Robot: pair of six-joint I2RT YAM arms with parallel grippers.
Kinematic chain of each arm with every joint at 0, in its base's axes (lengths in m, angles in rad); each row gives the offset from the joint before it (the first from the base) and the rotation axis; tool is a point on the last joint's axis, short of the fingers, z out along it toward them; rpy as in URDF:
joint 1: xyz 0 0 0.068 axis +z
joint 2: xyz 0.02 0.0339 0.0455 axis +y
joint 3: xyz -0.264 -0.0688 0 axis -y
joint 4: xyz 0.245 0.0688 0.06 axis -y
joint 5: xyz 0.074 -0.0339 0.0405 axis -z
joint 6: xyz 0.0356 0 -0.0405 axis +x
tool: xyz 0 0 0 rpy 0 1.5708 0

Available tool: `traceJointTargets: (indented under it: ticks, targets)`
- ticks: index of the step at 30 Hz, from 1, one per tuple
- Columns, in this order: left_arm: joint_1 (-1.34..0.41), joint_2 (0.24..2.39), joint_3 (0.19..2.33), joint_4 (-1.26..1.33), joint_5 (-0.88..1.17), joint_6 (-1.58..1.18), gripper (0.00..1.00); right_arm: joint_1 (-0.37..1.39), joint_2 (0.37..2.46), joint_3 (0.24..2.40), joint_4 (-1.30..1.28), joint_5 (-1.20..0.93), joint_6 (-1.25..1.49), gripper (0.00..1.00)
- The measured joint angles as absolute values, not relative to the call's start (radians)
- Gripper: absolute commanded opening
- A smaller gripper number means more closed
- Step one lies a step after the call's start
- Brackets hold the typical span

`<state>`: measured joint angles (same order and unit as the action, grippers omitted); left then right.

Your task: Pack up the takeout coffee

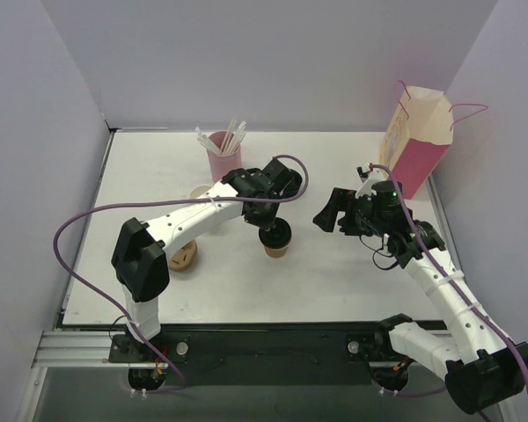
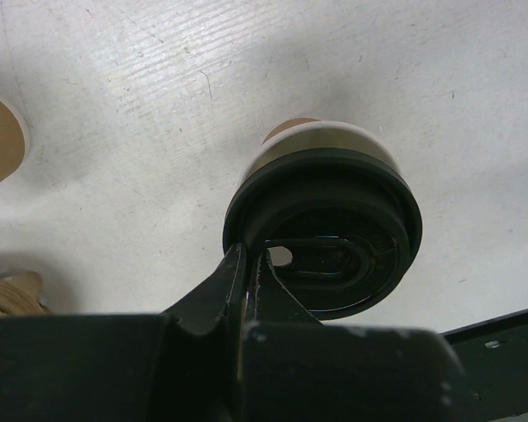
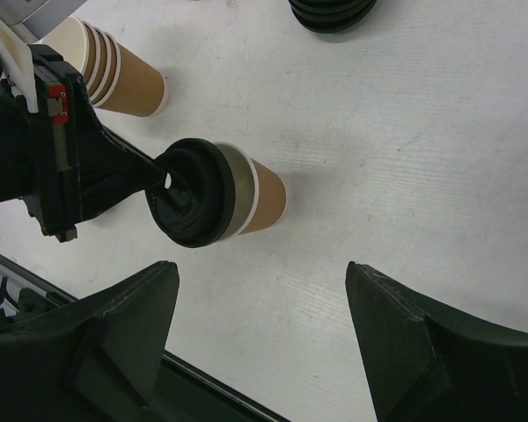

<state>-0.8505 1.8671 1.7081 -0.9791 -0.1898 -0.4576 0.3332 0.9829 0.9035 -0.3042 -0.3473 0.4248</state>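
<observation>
The cup's rim (image 2: 336,134) can be seen past the crooked lid, so the robot's left gripper should open before its right gripper joins in at the lid's opposite side (image 1: 288,230) to set the lid in place.
The takeout coffee (image 1: 275,243), a brown paper cup with a black lid (image 1: 275,233), stands upright on the white table near the middle. My left gripper (image 1: 267,217) reaches down onto it from above, shut on the lid's rim. In the left wrist view its fingers (image 2: 238,272) pinch the near edge of the lid (image 2: 334,211), with the cup's wall (image 2: 290,130) showing beyond. My right gripper (image 1: 327,216) is open and empty, to the right of the cup. In the right wrist view the gripper (image 3: 261,268) hangs wide open, apart from the cup (image 3: 266,198).
A pink-and-cream paper bag (image 1: 418,141) stands open at the back right. A pink cup of white straws (image 1: 223,158) stands at the back. A stack of brown cups (image 3: 114,75) and a stack of black lids (image 3: 332,13) stand nearby. A brown pulp piece (image 1: 183,255) lies by the left arm.
</observation>
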Motion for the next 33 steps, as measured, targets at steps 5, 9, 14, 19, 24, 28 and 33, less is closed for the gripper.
traceJointTargets:
  ticks: [5, 9, 14, 19, 24, 28, 33]
  targets:
    - [-0.85, 1.876, 1.72, -0.99, -0.192, -0.454, 0.0, 0.333, 0.994, 0.904, -0.304, -0.348, 0.42, 0.78]
    - [-0.85, 1.893, 1.732, -0.99, -0.193, -0.45, 0.0, 0.333, 0.998, 0.904, -0.304, -0.348, 0.418, 0.78]
    - [-0.85, 1.907, 1.737, -0.991, -0.193, -0.45, 0.0, 0.333, 0.998, 0.904, -0.304, -0.348, 0.417, 0.78]
    - [-0.85, 1.923, 1.743, -0.991, -0.192, -0.45, 0.13, 0.333, 0.998, 0.904, -0.304, -0.348, 0.417, 0.78]
    - [-0.85, 1.929, 1.749, -0.991, -0.193, -0.45, 0.27, 0.333, 0.997, 0.904, -0.305, -0.348, 0.417, 0.78]
    - [-0.85, 1.929, 1.753, -0.99, -0.194, -0.455, 0.32, 0.333, 0.997, 0.904, -0.304, -0.35, 0.418, 0.78]
    - [-0.85, 1.926, 1.754, -0.982, -0.178, -0.456, 0.37, 0.334, 0.999, 0.904, -0.303, -0.372, 0.421, 0.78]
